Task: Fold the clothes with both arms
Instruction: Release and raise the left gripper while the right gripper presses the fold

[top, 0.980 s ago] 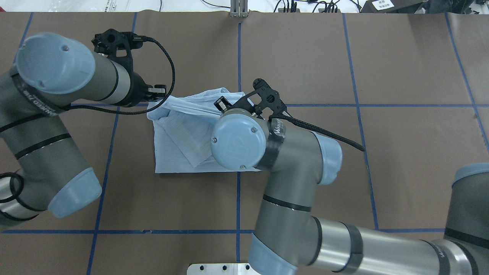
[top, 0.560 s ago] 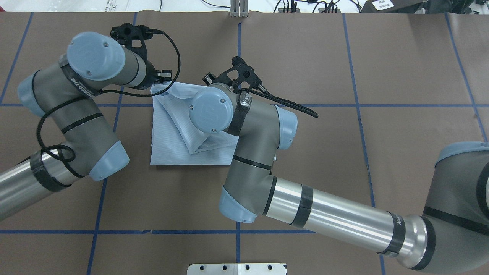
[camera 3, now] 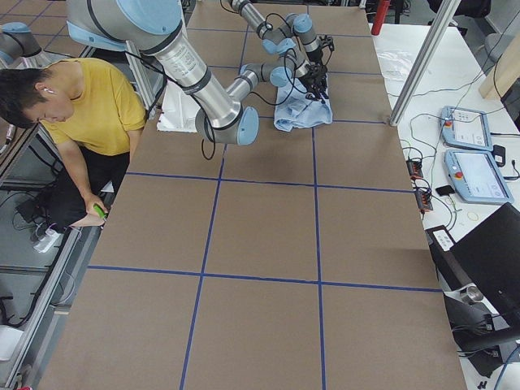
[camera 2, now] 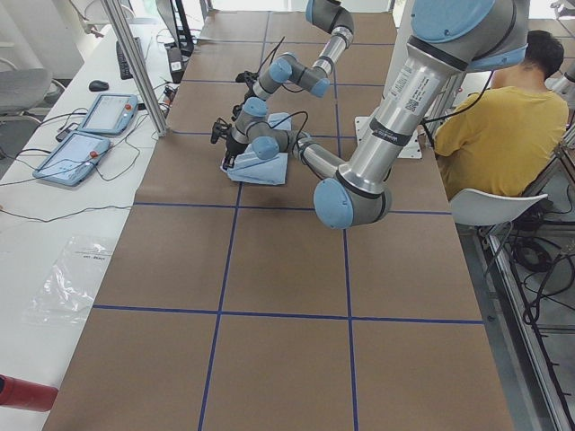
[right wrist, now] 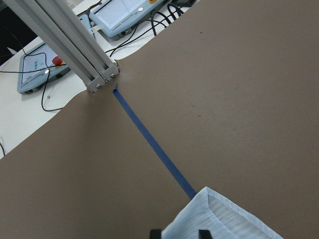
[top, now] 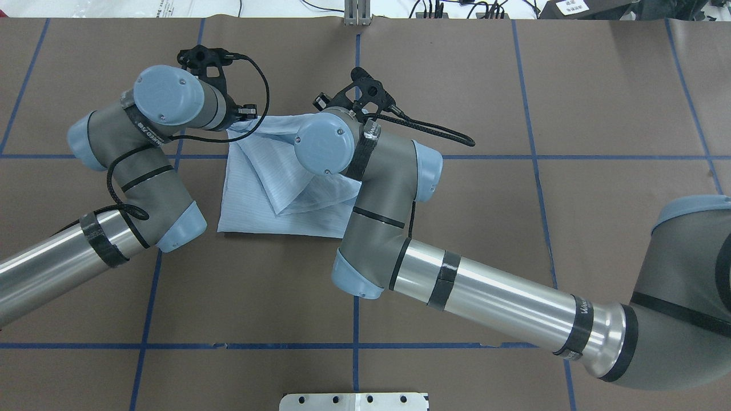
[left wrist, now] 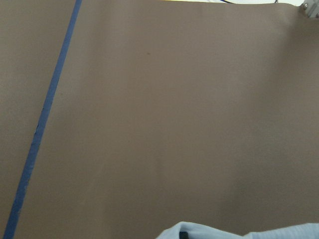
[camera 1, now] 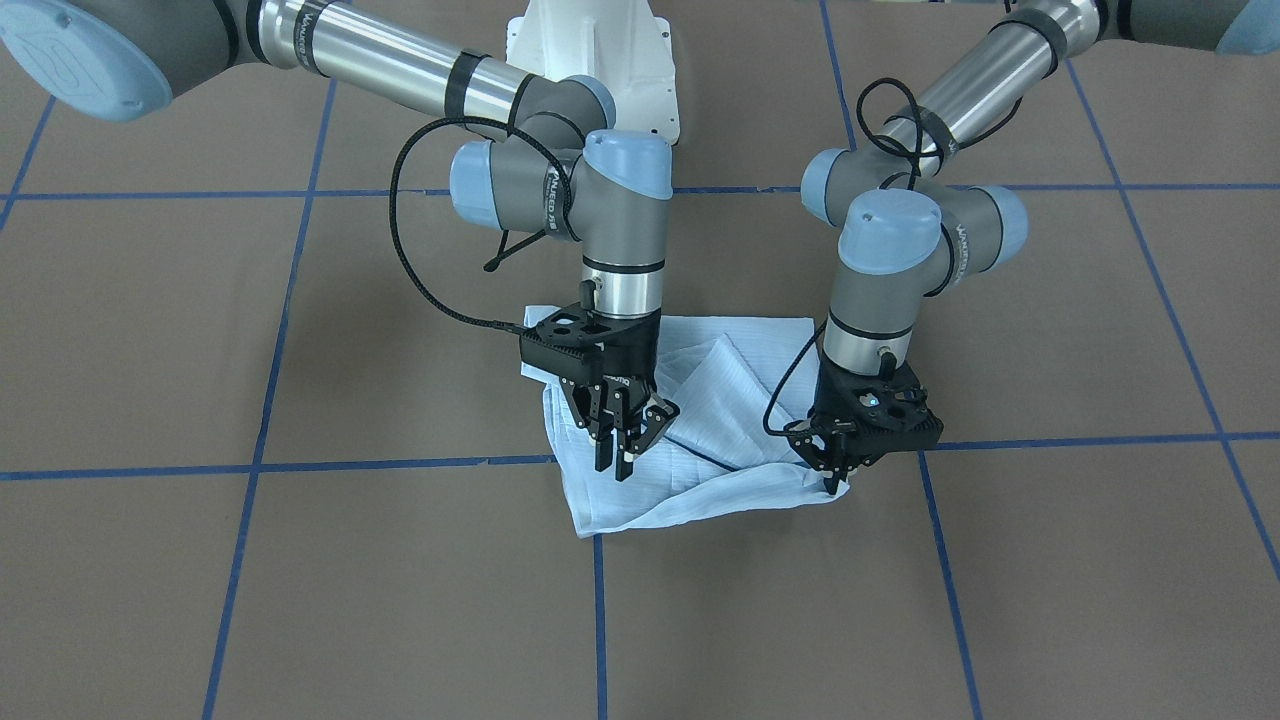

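A flap lies folded back over the shirt's middle, so the robot's right gripper should grab the flap's tip and pull the flap toward the shirt's far edge.
The light-blue shirt lies folded into a rough square at the table's middle, its far edge raised off the brown cover. My left gripper is shut on the shirt's far corner on my left side; it also shows in the overhead view. My right gripper points down at the other far corner and is partly open at the shirt's edge. In the overhead view it shows past its own wrist, toward the far edge. The right wrist view shows the cloth corner between its fingertips.
The table is covered in brown paper with a blue tape grid. An aluminium post stands at the far edge. The white pedestal base is at the near edge. Teach pendants lie beyond the far edge. A seated person is beside the robot.
Both grippers have moved away from the robot, toward the far edge, pulling the shirt with them. The shirt's near edge has slid farther from the robot's base.
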Available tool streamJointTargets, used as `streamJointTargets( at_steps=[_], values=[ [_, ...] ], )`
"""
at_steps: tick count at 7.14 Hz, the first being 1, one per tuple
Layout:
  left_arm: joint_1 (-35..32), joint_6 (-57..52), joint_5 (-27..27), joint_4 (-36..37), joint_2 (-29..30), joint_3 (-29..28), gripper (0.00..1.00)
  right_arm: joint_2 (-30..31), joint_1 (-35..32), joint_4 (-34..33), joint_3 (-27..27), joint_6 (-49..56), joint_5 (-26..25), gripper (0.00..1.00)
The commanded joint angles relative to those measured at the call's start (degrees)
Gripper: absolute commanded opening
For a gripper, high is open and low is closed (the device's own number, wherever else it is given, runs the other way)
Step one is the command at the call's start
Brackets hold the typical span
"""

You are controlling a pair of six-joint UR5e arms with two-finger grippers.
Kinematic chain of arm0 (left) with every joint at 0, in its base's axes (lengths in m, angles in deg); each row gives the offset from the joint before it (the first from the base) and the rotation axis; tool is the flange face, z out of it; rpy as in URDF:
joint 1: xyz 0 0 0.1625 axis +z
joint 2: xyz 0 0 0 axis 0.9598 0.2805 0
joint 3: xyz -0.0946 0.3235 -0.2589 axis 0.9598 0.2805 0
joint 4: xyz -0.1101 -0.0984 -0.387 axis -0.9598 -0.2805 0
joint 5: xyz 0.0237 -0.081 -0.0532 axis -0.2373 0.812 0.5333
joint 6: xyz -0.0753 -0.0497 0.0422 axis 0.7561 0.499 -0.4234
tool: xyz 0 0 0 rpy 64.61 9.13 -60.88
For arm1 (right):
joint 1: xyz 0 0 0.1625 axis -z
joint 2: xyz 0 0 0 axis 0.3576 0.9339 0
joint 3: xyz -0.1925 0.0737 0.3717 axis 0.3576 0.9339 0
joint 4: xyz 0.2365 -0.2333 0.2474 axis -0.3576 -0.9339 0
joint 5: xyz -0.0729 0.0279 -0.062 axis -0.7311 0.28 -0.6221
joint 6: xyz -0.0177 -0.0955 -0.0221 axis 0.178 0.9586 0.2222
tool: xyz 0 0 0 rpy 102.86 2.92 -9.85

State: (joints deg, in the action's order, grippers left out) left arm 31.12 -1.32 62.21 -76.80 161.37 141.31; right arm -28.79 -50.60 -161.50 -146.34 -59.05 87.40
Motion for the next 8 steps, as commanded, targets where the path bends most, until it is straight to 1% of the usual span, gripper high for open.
streamJointTargets(
  at_steps=[1,2,3,4,5,7,8],
  values=[
    [-2.13,-7.74,1.52,-2.40,-0.26,1.34,1.00,-2.03,-1.72,1.29,1.13,4.97,3.95,1.00],
    [-3.98,-9.68,7.02,-2.32,-0.44,2.31,1.00,-2.22,-1.29,1.20,1.13,4.89,4.06,1.00],
    [-6.87,-16.58,12.04,-2.41,-2.01,4.24,1.00,-2.39,0.89,1.03,0.78,5.07,4.06,1.00],
    [-9.94,-24.56,15.74,-2.41,-4.63,5.91,1.00,-2.40,3.69,0.77,1.12,6.20,3.63,1.00],
    [-12.32,-30.21,18.39,-2.49,-6.40,6.10,1.00,-2.66,6.16,0.68,1.13,8.21,2.40,1.00],
    [-12.79,-30.80,18.41,-3.63,-7.47,6.19,1.00,-4.67,9.77,-3.79,1.48,9.98,1.51,1.00],
    [-12.87,-30.80,18.41,-3.81,-7.56,6.19,1.00,-4.77,10.92,-3.89,2.17,10.25,1.42,0.99]
  ],
)
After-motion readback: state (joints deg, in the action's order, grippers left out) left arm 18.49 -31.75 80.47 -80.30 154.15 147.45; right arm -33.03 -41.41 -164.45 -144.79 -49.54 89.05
